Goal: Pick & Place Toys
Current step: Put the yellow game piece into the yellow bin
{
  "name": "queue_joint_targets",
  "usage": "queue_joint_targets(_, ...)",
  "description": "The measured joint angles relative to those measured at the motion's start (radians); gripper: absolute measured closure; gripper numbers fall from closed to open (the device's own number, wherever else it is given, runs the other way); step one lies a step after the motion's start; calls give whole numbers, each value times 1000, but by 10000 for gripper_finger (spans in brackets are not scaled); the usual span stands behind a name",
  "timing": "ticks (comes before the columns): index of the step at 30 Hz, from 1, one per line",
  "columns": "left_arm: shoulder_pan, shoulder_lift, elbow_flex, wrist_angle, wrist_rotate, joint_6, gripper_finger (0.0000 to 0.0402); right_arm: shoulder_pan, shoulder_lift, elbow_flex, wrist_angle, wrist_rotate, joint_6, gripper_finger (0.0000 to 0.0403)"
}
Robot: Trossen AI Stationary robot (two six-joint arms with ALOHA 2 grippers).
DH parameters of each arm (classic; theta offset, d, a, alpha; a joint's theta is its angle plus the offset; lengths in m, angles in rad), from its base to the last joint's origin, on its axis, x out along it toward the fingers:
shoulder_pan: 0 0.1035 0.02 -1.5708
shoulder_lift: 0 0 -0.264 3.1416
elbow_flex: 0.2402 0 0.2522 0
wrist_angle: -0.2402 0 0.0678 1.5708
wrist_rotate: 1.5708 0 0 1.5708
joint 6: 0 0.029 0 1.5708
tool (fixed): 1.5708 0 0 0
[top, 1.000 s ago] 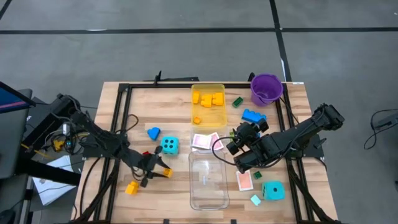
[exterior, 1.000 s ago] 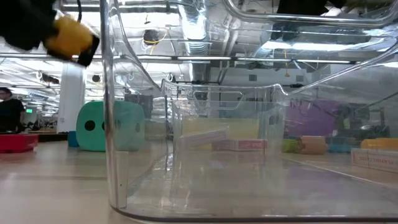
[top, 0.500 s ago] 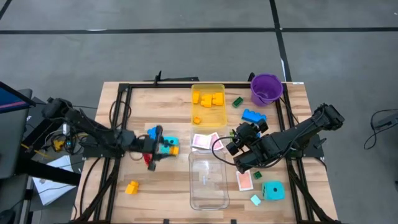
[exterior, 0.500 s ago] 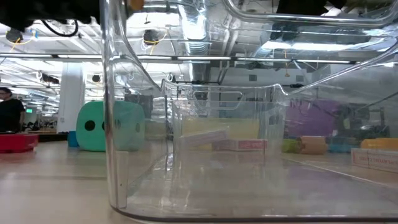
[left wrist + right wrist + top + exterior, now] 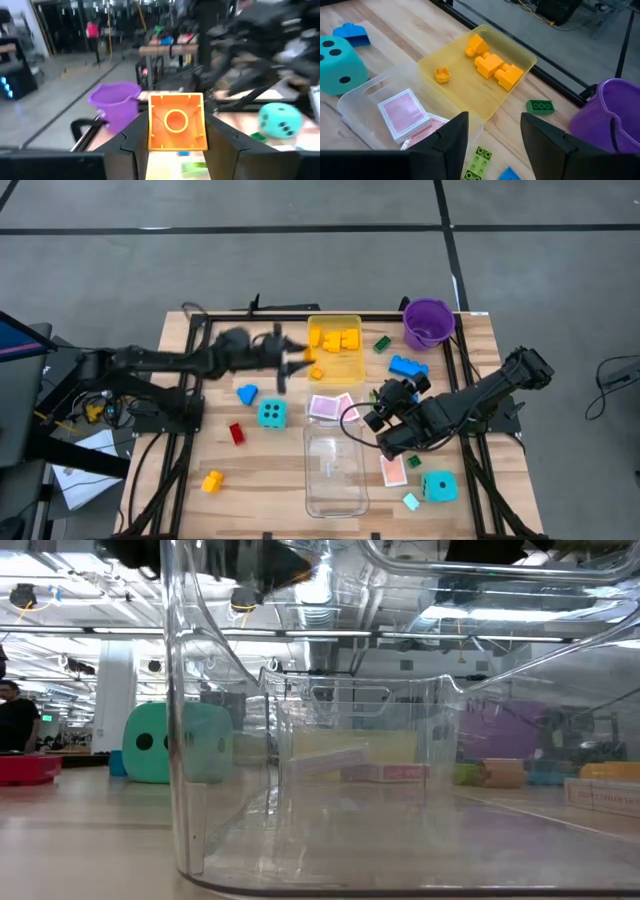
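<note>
Similar bricks (image 5: pixel 341 340) are in the yellow tray and the orange brick clears the tray's rim, so my left gripper continues over the tray (image 5: pixel 345 367) and lets go there.
My left gripper (image 5: pixel 298 360) hangs above the table just left of the yellow tray (image 5: pixel 352 367) and is shut on an orange brick (image 5: pixel 175 122). Yellow bricks (image 5: pixel 492 65) lie in that tray. My right gripper (image 5: pixel 383 406) hovers open just right of the pink cards (image 5: pixel 405 112), by the light green brick, with nothing between its fingers. On the wood lie two cyan dice (image 5: pixel 270 414) (image 5: pixel 438 486), blue bricks (image 5: pixel 247 393) (image 5: pixel 407 366), a red brick (image 5: pixel 236 433), a yellow brick (image 5: pixel 211 480) and a green brick (image 5: pixel 382 343). My left gripper pinches the orange brick by two opposite side walls (image 5: pixel 152 125) between its two fingers. The fingers lie level, pointing toward the table's right side. The brick is lifted clear, with its hollow underside facing back at the wrist.
The purple bucket (image 5: pixel 428 323) stands at the far right corner. A black frame (image 5: pixel 190 330) borders the tabletop. More pink cards (image 5: pixel 393 470) and a small pale piece (image 5: pixel 411 501) lie near the right die. The low view looks through the clear tray's wall (image 5: pixel 180 740).
My left gripper has swung up and away from the near left of the table, toward the far edge and the right, to the yellow tray's left side. It has carried the orange brick along, lifted clear. The right arm has kept still.
</note>
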Motion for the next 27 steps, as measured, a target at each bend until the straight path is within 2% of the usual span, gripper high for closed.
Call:
queue_joint_targets(3,113,106,142,-139,65,19,270,11,0,0,0,0,0,230)
queue_joint_targets(6,231,234,315,-348,118,39,270,20,0,0,-1,0,-2,230)
queue_joint_targets(9,332,374,506,-582,236,70,270,20,0,0,-2,0,-2,230)
queue_joint_targets(12,396,501,678,-777,311,135,270,20,0,0,-3,0,-4,230)
queue_joint_targets(16,430,641,851,-968,321,224,270,16,0,0,1,0,-21,230)
queue_joint_targets(20,430,738,930,-1058,321,288,270,9,0,0,1,0,-28,230)
queue_joint_targets(27,417,804,935,-1100,313,344,268,9,0,0,2,0,-28,230)
